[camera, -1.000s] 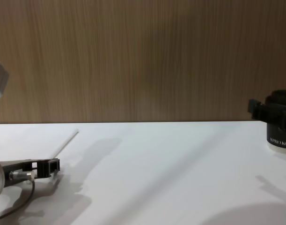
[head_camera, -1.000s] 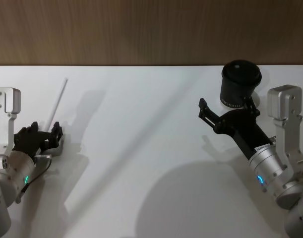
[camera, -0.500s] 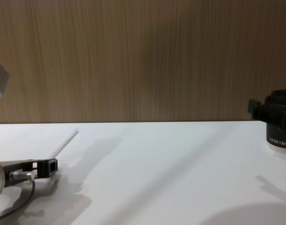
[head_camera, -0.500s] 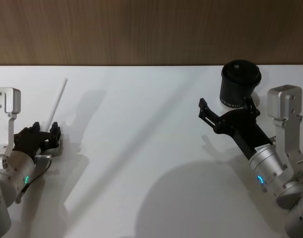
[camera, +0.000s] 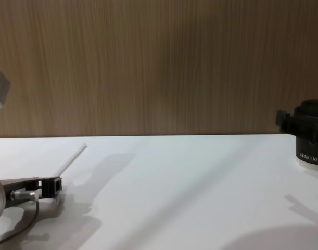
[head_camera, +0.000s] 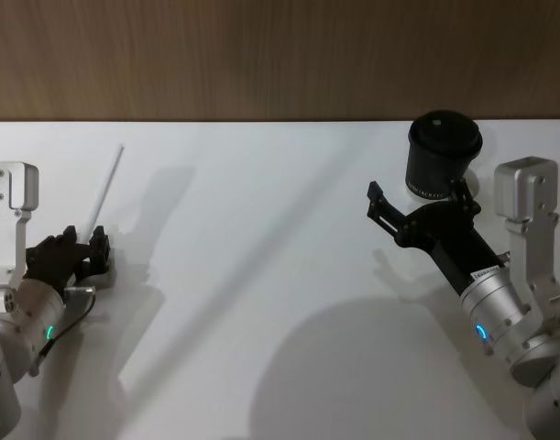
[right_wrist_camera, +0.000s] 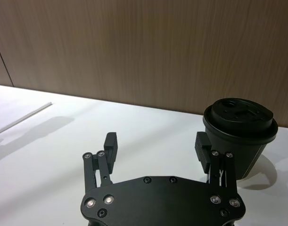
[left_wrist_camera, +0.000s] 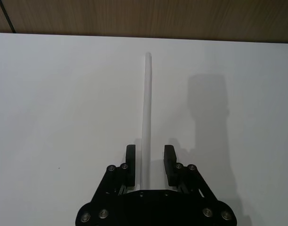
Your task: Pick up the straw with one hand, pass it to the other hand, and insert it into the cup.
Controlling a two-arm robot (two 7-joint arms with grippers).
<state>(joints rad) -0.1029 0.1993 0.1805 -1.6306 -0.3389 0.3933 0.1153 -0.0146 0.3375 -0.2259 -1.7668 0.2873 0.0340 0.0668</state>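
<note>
The white straw (head_camera: 104,187) runs straight to its far end (head_camera: 121,148), so I expect it to stay straight and jut out when I lift it by its near end.
The white straw (head_camera: 108,188) lies flat on the white table (head_camera: 261,275) at the far left, also seen as straw (left_wrist_camera: 146,103) and straw (camera: 73,159). My left gripper (head_camera: 85,246) is low on the table at the straw's near end. In the left wrist view the left gripper (left_wrist_camera: 149,157) is open, with a finger on each side of the straw and a small gap to both. The black cup (head_camera: 444,151) stands upright at the back right. My right gripper (right_wrist_camera: 156,146) is wide open and holds nothing, one finger right beside the cup (right_wrist_camera: 238,127).
A wooden wall (camera: 159,67) runs behind the table's far edge. The table's middle, between the two arms, is bare white surface crossed by shadows. The cup (camera: 312,146) sits at the chest view's right edge.
The left gripper's fingers have drawn closer together around the straw's near end. The straw, the cup and the right arm have not moved.
</note>
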